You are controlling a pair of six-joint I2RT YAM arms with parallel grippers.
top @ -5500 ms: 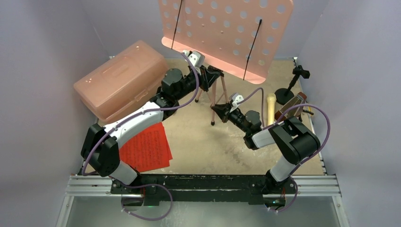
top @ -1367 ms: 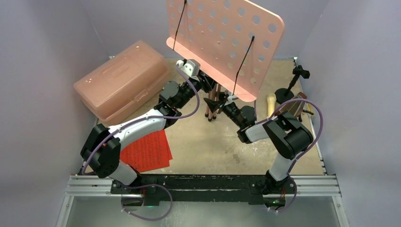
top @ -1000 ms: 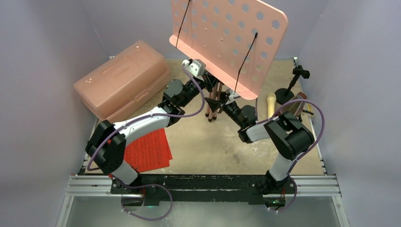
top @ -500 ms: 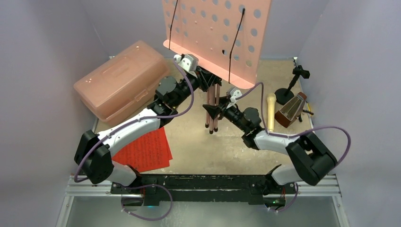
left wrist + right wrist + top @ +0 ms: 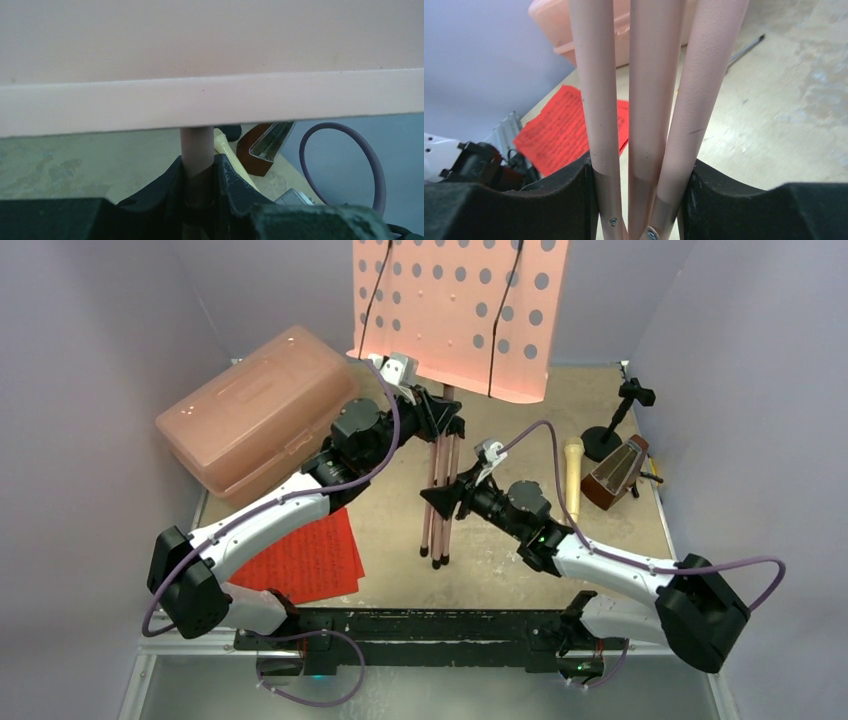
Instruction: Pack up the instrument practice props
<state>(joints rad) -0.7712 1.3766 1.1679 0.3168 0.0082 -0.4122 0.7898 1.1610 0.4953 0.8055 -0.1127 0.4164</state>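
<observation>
My right gripper should keep lowering the stand until its legs lie flat and then let go, because the three legs [image 5: 437, 537] hang together in this gripper above clear table space [image 5: 460, 585].
The pink music stand hangs tilted over the table, its perforated desk [image 5: 455, 310] at the back and its three legs [image 5: 437, 510] folded together, pointing toward the near edge. My left gripper [image 5: 447, 420] is shut on the stand's pole [image 5: 196, 145] just under the desk [image 5: 200, 60]. My right gripper [image 5: 441, 502] is shut around the bundled legs [image 5: 651, 90]. At the right lie the brown metronome [image 5: 617, 470] and the cream microphone [image 5: 573, 475]. The red sheet-music pages [image 5: 305, 560] lie flat at the near left, under the left arm.
The large pink lidded box [image 5: 255, 410] stands shut at the back left. A small black stand [image 5: 615, 420] is at the back right, with a screwdriver [image 5: 652, 478] partly hidden behind the metronome. Purple walls close in three sides.
The stand's legs were squeezed together, then swung toward the near edge as the desk went up and back. The right arm stretched upward and leftward with the legs; both grips held.
</observation>
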